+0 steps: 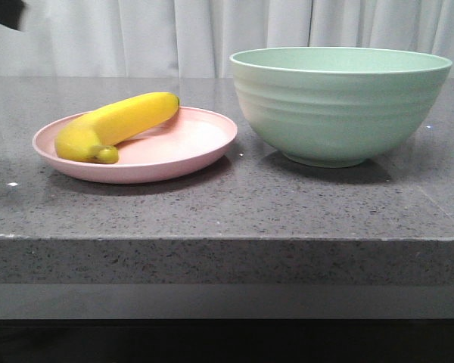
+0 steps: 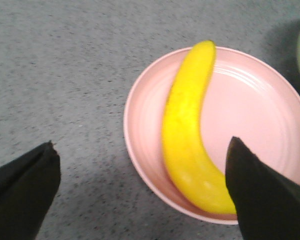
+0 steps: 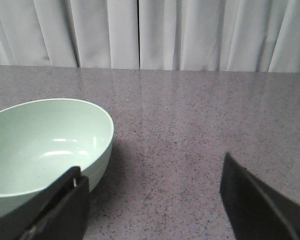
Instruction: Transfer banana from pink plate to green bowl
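Observation:
The green bowl tapers to a small base (image 1: 329, 160). An end of the long yellow banana (image 1: 119, 125) should poke up above the bowl's rim when I lower it in.
The yellow banana (image 1: 113, 125) lies on the pink plate (image 1: 197, 147) at the left of the dark counter, its dark tip toward the front. The green bowl (image 1: 337, 106) stands to the plate's right and holds nothing that shows. In the left wrist view the banana (image 2: 187, 125) lies along the plate (image 2: 255, 110). My left gripper (image 2: 142, 145) is open above the plate's edge, one finger beside the banana's thick end, holding nothing. My right gripper (image 3: 152, 172) is open and empty over bare counter beside the bowl (image 3: 45, 145).
The grey speckled counter (image 1: 227, 212) ends in a front edge near the camera. White curtains (image 1: 212, 30) hang behind it. A dark part of the left arm (image 1: 4, 11) shows at the top left corner of the front view.

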Controlling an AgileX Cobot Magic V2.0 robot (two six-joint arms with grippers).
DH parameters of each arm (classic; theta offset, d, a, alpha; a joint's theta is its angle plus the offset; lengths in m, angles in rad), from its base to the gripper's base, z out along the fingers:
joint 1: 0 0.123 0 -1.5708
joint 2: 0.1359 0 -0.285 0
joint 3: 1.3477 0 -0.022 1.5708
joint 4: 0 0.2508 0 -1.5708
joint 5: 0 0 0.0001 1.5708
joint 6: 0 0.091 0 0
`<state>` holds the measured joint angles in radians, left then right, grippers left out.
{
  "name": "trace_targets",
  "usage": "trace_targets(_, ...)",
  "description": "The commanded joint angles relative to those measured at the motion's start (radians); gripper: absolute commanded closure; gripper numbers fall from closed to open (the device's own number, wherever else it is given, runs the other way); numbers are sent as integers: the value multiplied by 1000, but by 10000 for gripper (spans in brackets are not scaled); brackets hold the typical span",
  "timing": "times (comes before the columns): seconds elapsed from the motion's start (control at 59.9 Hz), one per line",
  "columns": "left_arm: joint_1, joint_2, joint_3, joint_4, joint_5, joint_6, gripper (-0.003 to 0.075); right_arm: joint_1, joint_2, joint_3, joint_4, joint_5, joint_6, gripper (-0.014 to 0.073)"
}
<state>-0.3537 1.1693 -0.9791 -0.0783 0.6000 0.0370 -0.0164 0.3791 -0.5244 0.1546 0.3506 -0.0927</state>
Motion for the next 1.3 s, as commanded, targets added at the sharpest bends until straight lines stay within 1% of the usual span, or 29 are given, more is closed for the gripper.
trace_targets(0.0, -51, 66, -102, -11, -15, 1, 81, -6, 14, -36, -9, -74, -11, 33)
trace_targets(0.167, -104, 229, -206, -11, 38, 1, 81, -6, 14, -36, -9, -74, -11, 33)
trace_targets(0.284, -107, 309, -246, -11, 43, -1, 81, -6, 14, -36, -9, -73, -11, 33)
trace_targets(0.818, -108, 434, -252, -11, 18, -1, 81, -6, 14, -36, -9, -73, -11, 33)
trace_targets(1.001, -108, 445, -252, -11, 16, -1, 85, -6, 14, -36, -9, -73, -11, 33)
trace_targets(1.034, -108, 445, -252, -11, 13, -1, 92, -6, 14, -36, -9, -73, -11, 33)
trace_targets(1.118, -108, 445, -252, -11, 9, -1, 142, -6, 14, -36, -9, -73, -11, 33)
trace_targets(1.285, -108, 445, -252, -11, 7, -1, 295, -6, 14, -36, -9, -73, -11, 33)
